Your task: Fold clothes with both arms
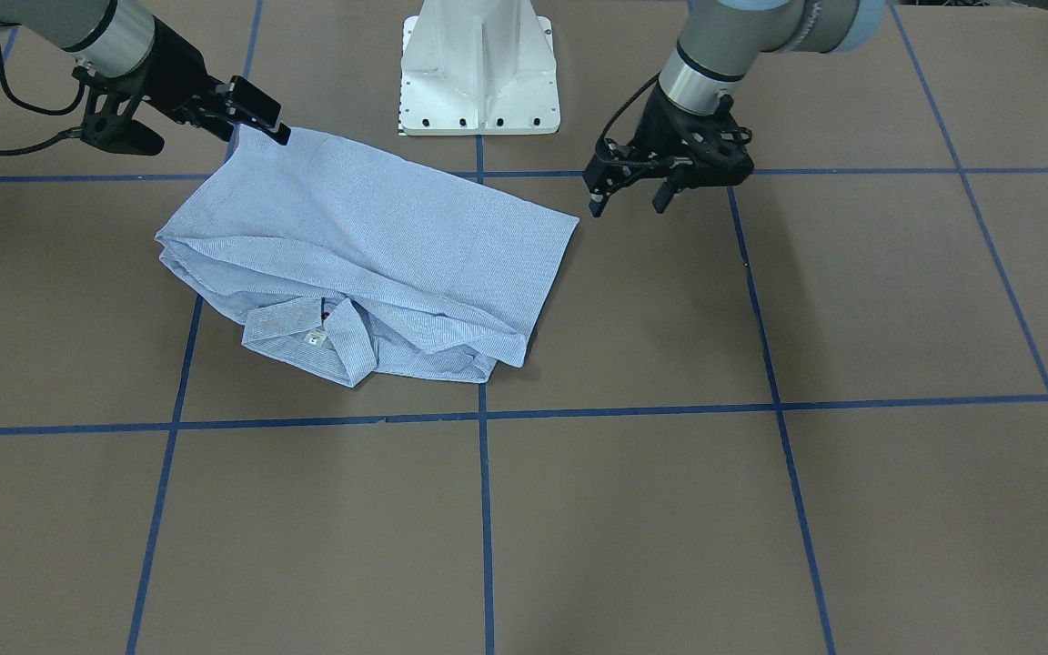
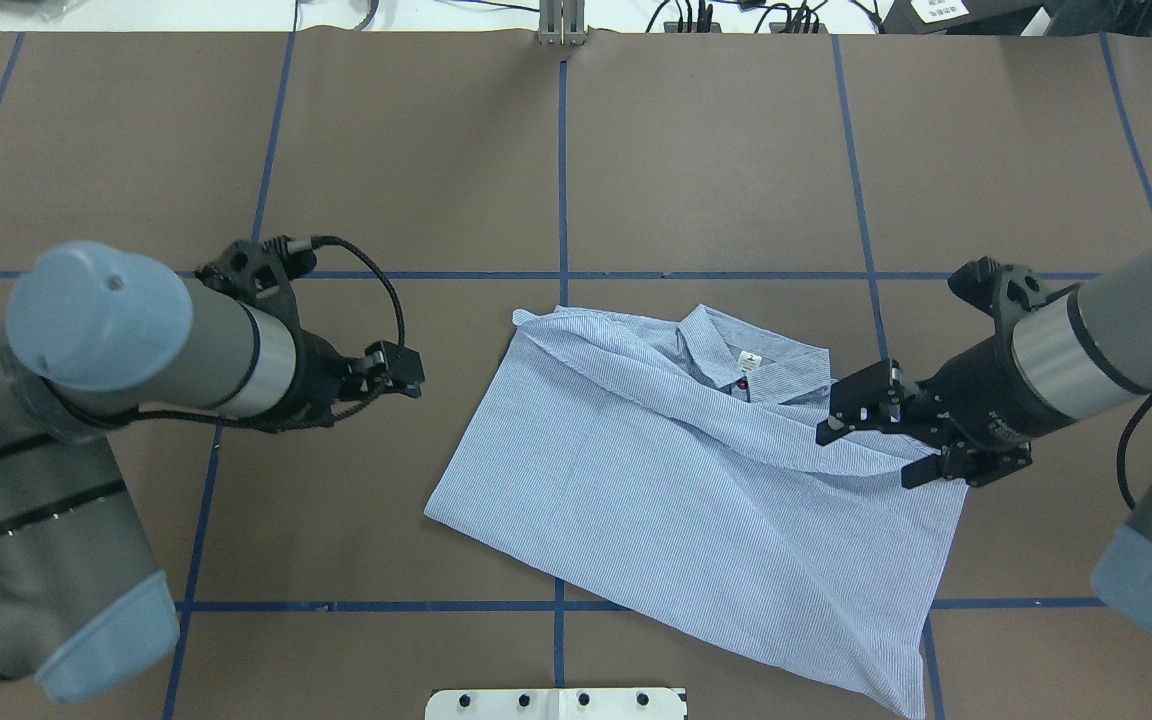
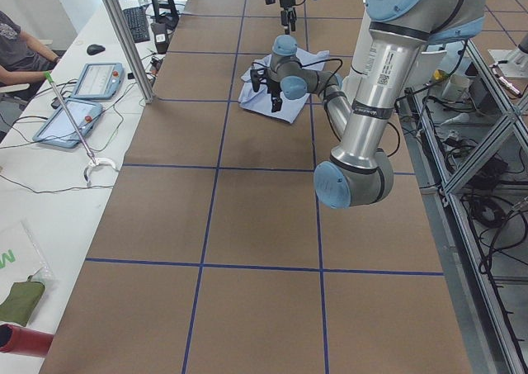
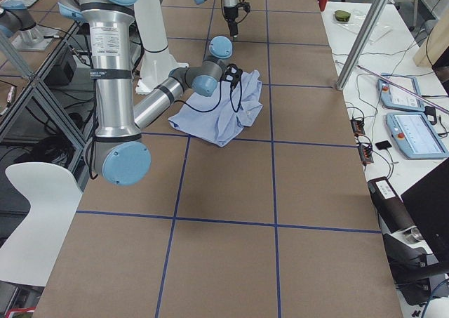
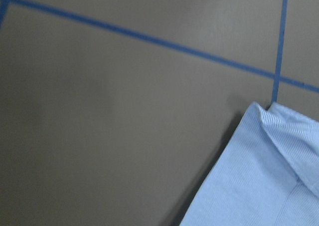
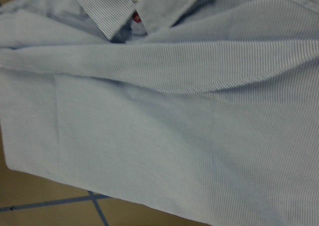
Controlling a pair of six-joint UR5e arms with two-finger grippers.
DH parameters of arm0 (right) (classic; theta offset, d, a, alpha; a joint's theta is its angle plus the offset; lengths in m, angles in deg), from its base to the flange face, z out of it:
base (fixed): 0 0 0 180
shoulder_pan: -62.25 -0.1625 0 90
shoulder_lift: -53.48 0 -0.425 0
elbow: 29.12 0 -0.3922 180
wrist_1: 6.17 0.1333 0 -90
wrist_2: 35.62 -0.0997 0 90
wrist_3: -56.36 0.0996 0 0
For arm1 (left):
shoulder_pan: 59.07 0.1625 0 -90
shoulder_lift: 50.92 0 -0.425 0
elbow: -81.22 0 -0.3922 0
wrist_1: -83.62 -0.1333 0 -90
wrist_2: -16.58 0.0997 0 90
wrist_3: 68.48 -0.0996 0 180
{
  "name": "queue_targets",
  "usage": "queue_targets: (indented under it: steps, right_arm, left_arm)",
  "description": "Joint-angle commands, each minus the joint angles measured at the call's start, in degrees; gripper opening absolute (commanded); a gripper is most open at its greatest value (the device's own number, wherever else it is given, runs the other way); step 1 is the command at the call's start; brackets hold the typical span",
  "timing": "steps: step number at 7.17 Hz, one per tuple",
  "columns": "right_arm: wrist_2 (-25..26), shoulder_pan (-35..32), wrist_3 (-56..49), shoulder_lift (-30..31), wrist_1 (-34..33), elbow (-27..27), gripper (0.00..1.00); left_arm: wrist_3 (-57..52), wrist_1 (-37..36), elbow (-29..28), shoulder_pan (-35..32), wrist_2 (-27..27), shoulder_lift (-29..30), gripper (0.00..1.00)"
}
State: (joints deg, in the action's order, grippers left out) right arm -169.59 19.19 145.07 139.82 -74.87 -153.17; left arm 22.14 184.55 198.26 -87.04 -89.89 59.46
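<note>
The shirt is lying at a slant across the blue tape lines, so my left gripper should grab the shirt's nearest corner and swing it away from the base.
The light blue striped shirt lies folded into a rough rectangle at the table's middle, its collar and white neck label turned away from the robot. My right gripper is open and empty, raised over the shirt's right edge; in the front-facing view the right gripper sits at the shirt's corner nearest the base. My left gripper is open and empty, above bare table just left of the shirt. The left wrist view shows one shirt corner, the right wrist view the collar and folds.
The white pedestal base stands just behind the shirt. Blue tape lines grid the brown table. An operators' bench with tablets runs along the far side.
</note>
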Motion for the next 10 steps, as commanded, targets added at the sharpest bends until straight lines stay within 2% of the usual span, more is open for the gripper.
queue_targets:
  steps: [1, 3, 9, 10]
  right_arm:
    - [3.9, -2.6, -2.4, -2.4, 0.0, 0.1, 1.0]
    - [4.8, -2.6, -2.4, -2.8, 0.0, 0.5, 1.0]
    - [5.0, -2.7, -2.4, -4.0, 0.0, 1.1, 1.0]
    - [5.0, -2.8, -2.4, -4.0, 0.0, 1.1, 1.0]
  left_arm:
    - [10.7, 2.9, -2.8, 10.1, 4.8, 1.1, 1.0]
    - [12.1, 3.4, -10.8, 11.0, 7.1, 4.7, 0.99]
    - [12.7, 2.9, -12.7, 10.7, 7.5, 4.5, 0.81]
    - [12.7, 2.9, -12.9, 10.6, 7.5, 4.5, 0.75]
